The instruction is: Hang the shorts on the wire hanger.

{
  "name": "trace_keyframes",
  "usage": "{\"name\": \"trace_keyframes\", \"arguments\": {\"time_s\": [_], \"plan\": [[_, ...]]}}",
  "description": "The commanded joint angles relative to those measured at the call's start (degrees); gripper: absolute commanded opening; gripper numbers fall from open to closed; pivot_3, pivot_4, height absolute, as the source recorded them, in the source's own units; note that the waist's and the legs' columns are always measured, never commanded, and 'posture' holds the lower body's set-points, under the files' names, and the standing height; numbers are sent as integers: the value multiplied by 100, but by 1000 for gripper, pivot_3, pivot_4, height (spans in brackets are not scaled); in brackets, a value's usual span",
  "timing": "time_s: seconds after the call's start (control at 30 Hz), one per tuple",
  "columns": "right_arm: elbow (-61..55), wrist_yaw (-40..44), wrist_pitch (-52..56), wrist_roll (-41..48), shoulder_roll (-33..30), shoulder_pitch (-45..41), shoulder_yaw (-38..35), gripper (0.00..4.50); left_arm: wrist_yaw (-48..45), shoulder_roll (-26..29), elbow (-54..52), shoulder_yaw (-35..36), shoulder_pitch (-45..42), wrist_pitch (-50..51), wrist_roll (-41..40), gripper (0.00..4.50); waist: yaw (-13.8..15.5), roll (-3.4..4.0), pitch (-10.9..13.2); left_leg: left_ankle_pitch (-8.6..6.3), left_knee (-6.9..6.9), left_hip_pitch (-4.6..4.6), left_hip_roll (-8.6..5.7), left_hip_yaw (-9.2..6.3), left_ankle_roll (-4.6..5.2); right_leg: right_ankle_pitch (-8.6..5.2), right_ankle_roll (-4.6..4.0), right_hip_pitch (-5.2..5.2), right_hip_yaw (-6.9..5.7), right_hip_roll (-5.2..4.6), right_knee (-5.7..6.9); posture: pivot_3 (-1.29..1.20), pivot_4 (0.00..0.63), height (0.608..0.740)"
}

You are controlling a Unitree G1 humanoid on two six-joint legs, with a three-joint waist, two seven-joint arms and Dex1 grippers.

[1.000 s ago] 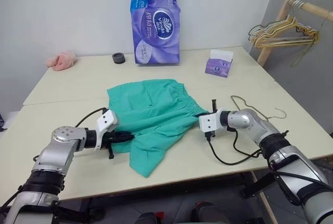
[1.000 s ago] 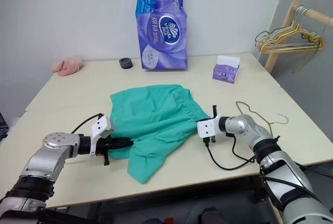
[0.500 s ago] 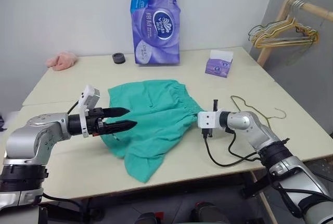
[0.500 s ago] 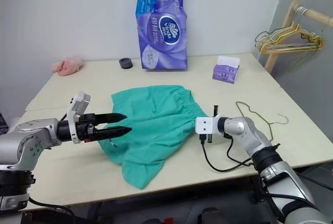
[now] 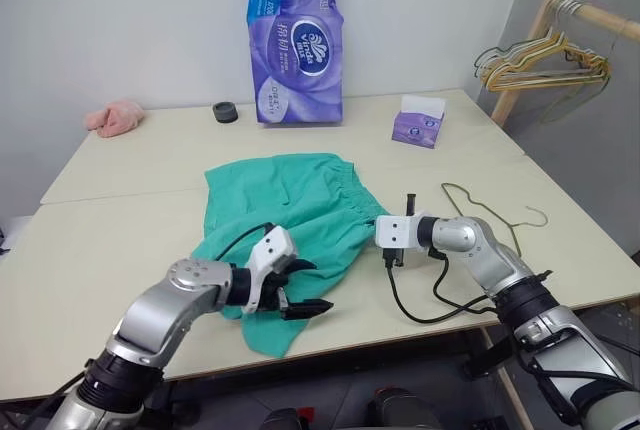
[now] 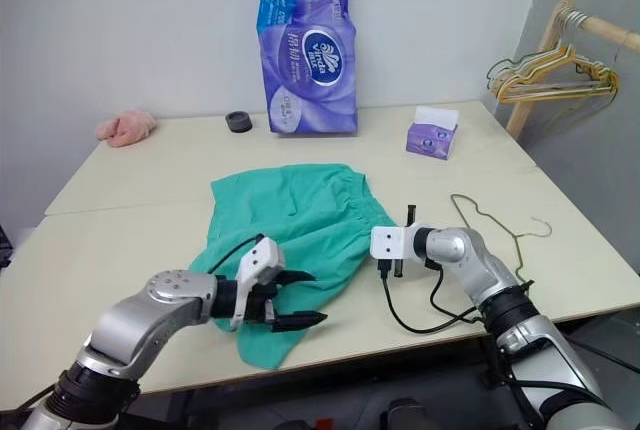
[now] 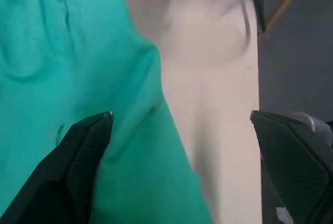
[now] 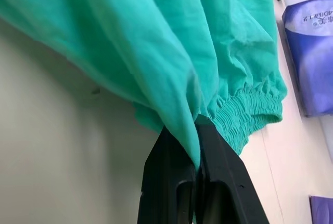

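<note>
I expect the shorts to spread out wider and hang over the front edge when I pull their fold, because the shorts (image 5: 285, 195)' near leg (image 5: 272, 332) lies bunched up at that edge.
The teal-green shorts (image 5: 290, 220) lie spread on the cream table (image 5: 120, 250), one leg reaching toward the front edge. My left gripper (image 5: 318, 286) hovers over that near leg, fingers wide open and empty; in the left wrist view the cloth (image 7: 62, 78) lies under the spread fingers (image 7: 88, 151). My right gripper (image 8: 195, 125) is shut on a fold of the shorts by the gathered waistband (image 8: 250, 114), at the garment's right side (image 5: 380, 218). The wire hanger (image 5: 488, 204) lies flat on the table just right of my right arm.
At the back of the table stand a tall purple tissue pack (image 5: 296, 50) and a small tissue box (image 5: 418, 120), with a black roll (image 5: 225, 112) and a pink cloth (image 5: 115, 116). A wooden rack with bunched hangers (image 5: 540, 55) is at the far right. A black cable (image 5: 420, 300) loops near the front edge.
My left gripper let go of the shorts' left edge, opened wide, then swung right and toward me over the near leg. The cloth dropped back. My right gripper stayed shut at the waistband.
</note>
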Motion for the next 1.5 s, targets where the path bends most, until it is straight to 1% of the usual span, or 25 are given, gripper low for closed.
{"name": "trace_keyframes", "arguments": {"time_s": [0.03,0.1,0.2,0.33,0.43,0.53,0.67,0.73,0.8,0.9,1.0,1.13,1.17,1.3,1.4,1.43,1.5], "plan": [[-321,31,75,84,-38,-25,-111,0,375,83,133,-20,-3,-296,521,4471,-3,0,0,0,0,0,0,-1,0,0,0,1,-1,1,0,-104,25,740],[-360,43,109,94,-46,-21,-120,0,434,172,231,-93,36,-433,746,4471,-4,0,0,0,1,0,-3,0,0,0,0,1,-1,7,-1,-102,25,740],[-378,53,155,114,-52,-44,-142,0,433,295,263,-62,131,-395,850,4471,-3,0,0,0,0,-1,-5,2,0,-1,0,1,0,8,-3,-97,25,740],[-412,69,211,140,-56,-77,-167,0,380,630,463,-61,296,-734,1208,4471,-1,1,1,0,0,-1,-5,1,0,-1,-1,1,-2,8,-3,-89,26,740],[-430,63,221,149,-58,-80,-160,0,305,710,592,-87,326,-918,1290,4471,9,2,1,0,1,0,-6,2,0,-3,-5,2,-2,8,-3,-89,26,740],[-407,55,203,90,-101,-85,-126,0,87,717,622,-92,324,-992,1200,4471,13,2,1,0,1,0,-6,3,0,-3,-4,3,-2,8,-3,-85,26,740],[-512,175,218,58,-418,31,-194,0,-528,817,459,-134,275,-921,898,4471,19,5,4,0,1,-1,-7,3,0,-4,-4,3,-2,8,-3,-95,29,740],[-693,301,306,134,-624,170,-263,0,-900,968,501,-259,228,-1115,948,4471,36,4,4,0,2,-3,-9,3,0,-4,-4,2,-4,9,-4,-103,31,740],[-917,392,402,204,-803,329,-327,0,-1069,1004,590,-272,155,-1221,949,4471,35,9,6,0,1,-2,-10,5,0,-6,-4,4,-3,10,-5,-116,35,740],[-1413,518,682,380,-1007,642,-495,0,-1116,875,878,-244,-63,-1348,978,4471,42,15,16,0,3,-2,-11,7,0,-13,3,4,-2,10,-5,-134,38,740],[-1790,537,971,465,-1040,868,-595,0,-1068,723,1005,-212,-142,-1393,965,3875,12,15,16,0,2,-1,-8,8,1,-15,6,3,-1,13,-4,-141,39,740],[-2036,517,1252,440,-1090,1020,-670,0,-1068,648,1101,-296,-161,-1626,1130,2704,-11,17,18,-1,0,-1,-3,6,1,-15,6,2,-1,19,-4,-145,39,740],[-2112,551,1326,444,-1162,1078,-710,0,-1128,649,1107,-347,-169,-1681,1164,2315,-11,18,18,-1,-1,-1,-2,6,1,-15,5,2,-1,21,-4,-147,38,740],[-2899,1139,1753,793,-1729,1728,-894,0,-1800,1018,871,-518,-76,-1741,1104,1074,33,23,26,-1,0,-4,-6,6,1,-20,10,2,-2,19,-8,-146,38,740],[-3497,1400,1970,954,-1926,2123,-853,0,-2297,1416,704,-497,79,-1754,947,142,21,21,28,-2,-1,-2,-5,7,1,-28,20,2,-2,19,-8,-146,37,740],[-3661,1445,2045,959,-1952,2205,-819,0,-2498,1583,597,-480,161,-1737,865,27,3,23,30,-2,-1,-1,-2,7,1,-32,16,2,-2,22,-7,-145,38,740],[-3938,1520,2185,971,-1962,2328,-762,0,-2847,1919,384,-422,336,-1725,714,27,-32,24,36,-2,-3,3,5,13,1,-48,4,1,2,28,-4,-143,37,740]]}}
